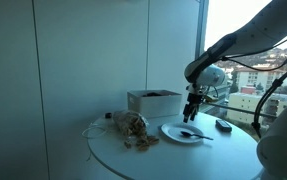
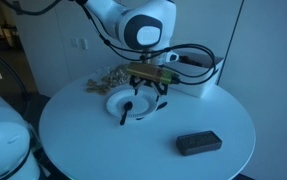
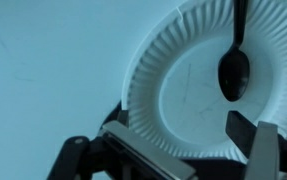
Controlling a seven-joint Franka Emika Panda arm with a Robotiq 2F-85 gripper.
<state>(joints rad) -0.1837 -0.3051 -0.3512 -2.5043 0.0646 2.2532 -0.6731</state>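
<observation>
My open gripper is hanging too far in over the white paper plate, so I need to draw back to the plate's rim and pinch it there.
My gripper hangs just above a white paper plate on the round white table. It also shows in an exterior view, and in the wrist view its fingers are spread apart and empty over the plate. A black plastic spoon lies on the plate, bowl toward the plate's middle; it also shows in both exterior views. The plate shows under the gripper too.
A white open box stands at the back of the table, also seen behind the gripper. A crumpled brownish bag lies beside the plate. A small black flat device lies near the table edge.
</observation>
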